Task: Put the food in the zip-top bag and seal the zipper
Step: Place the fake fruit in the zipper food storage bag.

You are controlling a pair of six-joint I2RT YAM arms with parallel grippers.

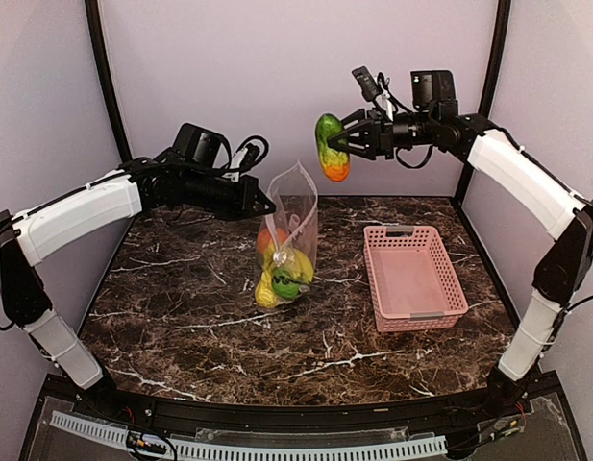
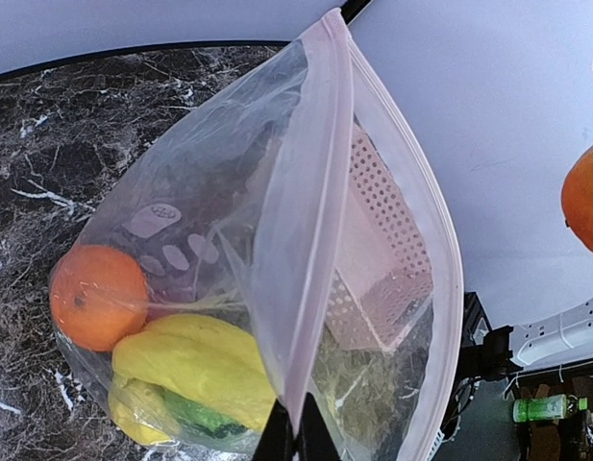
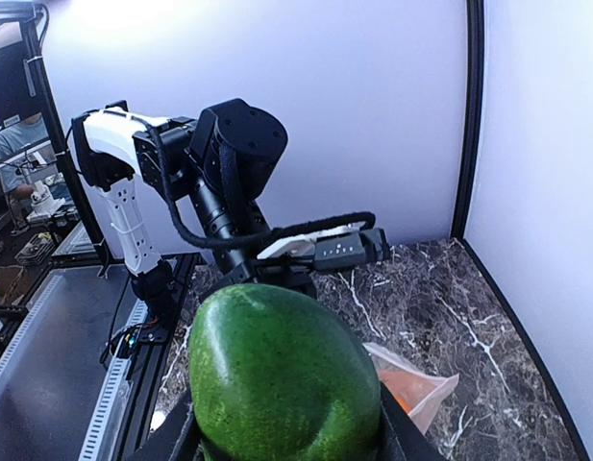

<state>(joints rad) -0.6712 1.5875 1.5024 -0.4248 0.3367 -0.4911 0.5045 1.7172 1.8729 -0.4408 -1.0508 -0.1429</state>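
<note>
I should next carry the fruit (image 1: 331,147) across with my right gripper until the fruit's orange end is over the bag's opening, because the fruit hangs upright and higher than the bag's opening (image 1: 298,184).
The clear zip-top bag (image 1: 294,230) hangs upright over the table, its mouth up. My left gripper (image 1: 260,203) is shut on the bag's mouth edge, on the pale pink zipper strip (image 2: 306,250). Inside the bag lie an orange (image 2: 96,296), a yellow piece (image 2: 195,363) and a green piece (image 2: 200,419). My right gripper (image 1: 351,140) is shut on a green and orange mango-like fruit (image 1: 331,147), held high, up and to the right of the bag's mouth. The fruit fills the lower middle of the right wrist view (image 3: 282,375), with the bag (image 3: 411,389) behind it, to its right.
The pink slatted basket (image 1: 412,277) stands empty at the right of the dark marble table (image 1: 181,307). Pale walls and black frame posts close the back and sides.
</note>
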